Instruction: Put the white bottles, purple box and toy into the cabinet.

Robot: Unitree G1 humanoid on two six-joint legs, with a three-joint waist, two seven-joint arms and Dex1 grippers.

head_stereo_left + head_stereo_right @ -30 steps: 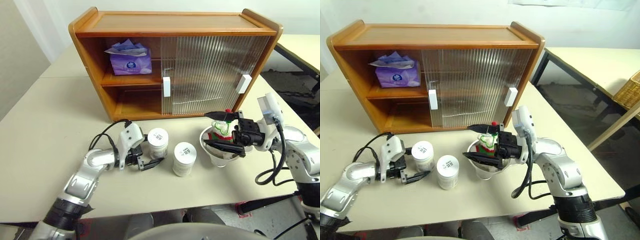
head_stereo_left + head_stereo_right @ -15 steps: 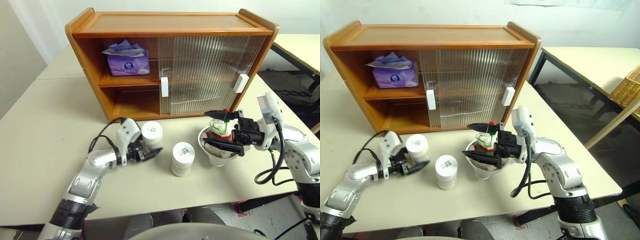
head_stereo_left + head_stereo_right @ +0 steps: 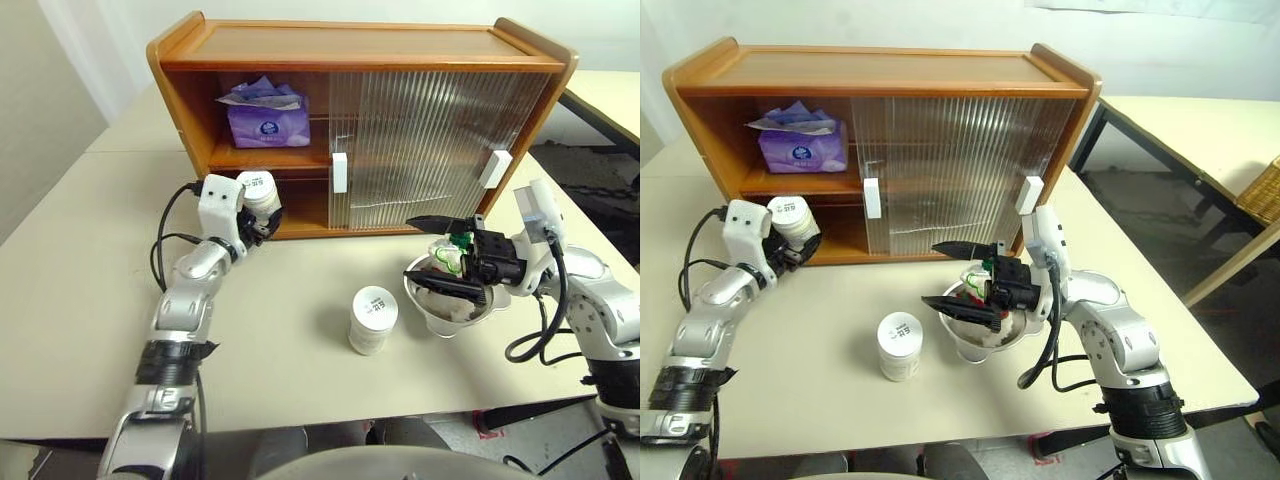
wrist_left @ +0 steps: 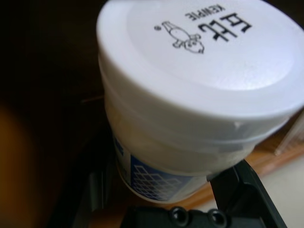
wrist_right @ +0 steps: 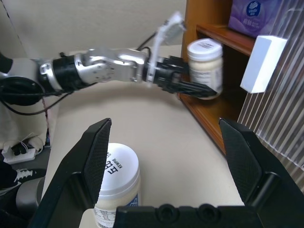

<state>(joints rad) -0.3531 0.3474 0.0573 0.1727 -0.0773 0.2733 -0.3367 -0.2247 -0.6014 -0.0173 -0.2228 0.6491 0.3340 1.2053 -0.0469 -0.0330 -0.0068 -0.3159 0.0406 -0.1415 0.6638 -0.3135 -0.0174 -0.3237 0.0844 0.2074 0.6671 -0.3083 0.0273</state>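
Observation:
The white bottle (image 3: 261,194) is leaning at the open front of the lower shelf, so the robot's left gripper should put it down first, then close and push it toward the ribbed door (image 3: 342,207).
My left gripper (image 3: 262,216) is shut on one white bottle (image 3: 258,192), held off the table at the open left end of the cabinet (image 3: 350,42), level with its lower shelf. From the wrist camera that bottle (image 4: 199,85) sits tilted between the fingers. The other white bottle (image 3: 372,318) stands on the table in front. The purple box (image 3: 266,122) lies on the upper shelf. My right gripper (image 3: 410,251) hangs open, pointing left over a silver bowl (image 3: 425,300). The toy (image 3: 456,258) lies in that bowl, mostly hidden.
Ribbed sliding doors (image 3: 420,140) with white handles cover the cabinet's middle and right. Another table (image 3: 1200,120) and a wicker basket (image 3: 1268,188) stand off to the right. A black cable (image 3: 165,235) loops from my left wrist.
My left gripper has lifted the white bottle off the table and carried it forward and left to the cabinet's open side. The right arm has stayed still.

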